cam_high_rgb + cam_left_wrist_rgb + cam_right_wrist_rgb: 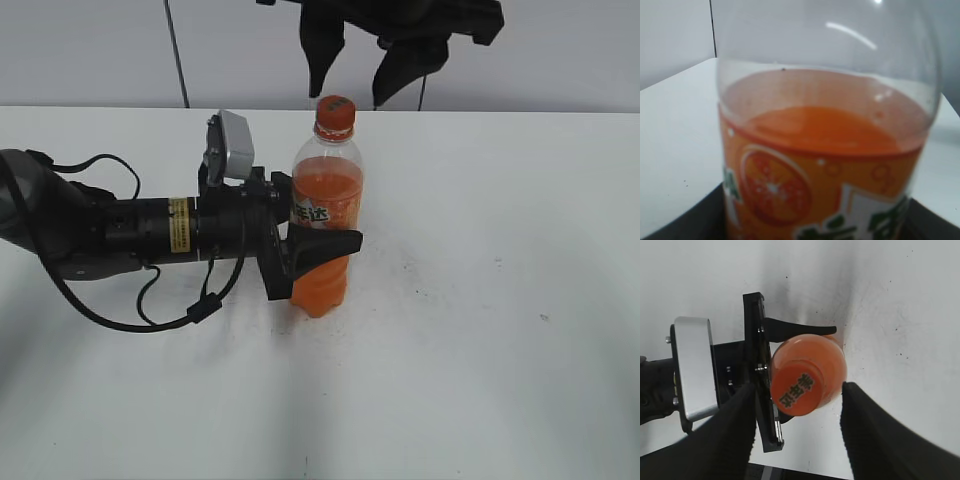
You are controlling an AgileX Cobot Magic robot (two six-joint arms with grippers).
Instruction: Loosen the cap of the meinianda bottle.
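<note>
My gripper will lift the orange cap off, and the drink (327, 190) should stay down inside, because the meinianda bottle has a clear shoulder (330, 149) above its drink.
The meinianda bottle (325, 215) stands upright on the white table, with orange drink and an orange label. My left gripper (318, 245) is shut on its lower body from the left. In the left wrist view the bottle (825, 165) fills the frame, and dark jaw edges show at the bottom corners. The orange cap (335, 113) sits on top. My right gripper (362, 72) hangs open just above the cap. In the right wrist view the cap (796, 390) lies between the spread fingers (797, 415), which do not touch it.
The white table (480, 300) spreads around the bottle, with small dark specks on it. The left arm and its cables (100, 235) lie across the table's left side. A grey wall stands behind the table's far edge.
</note>
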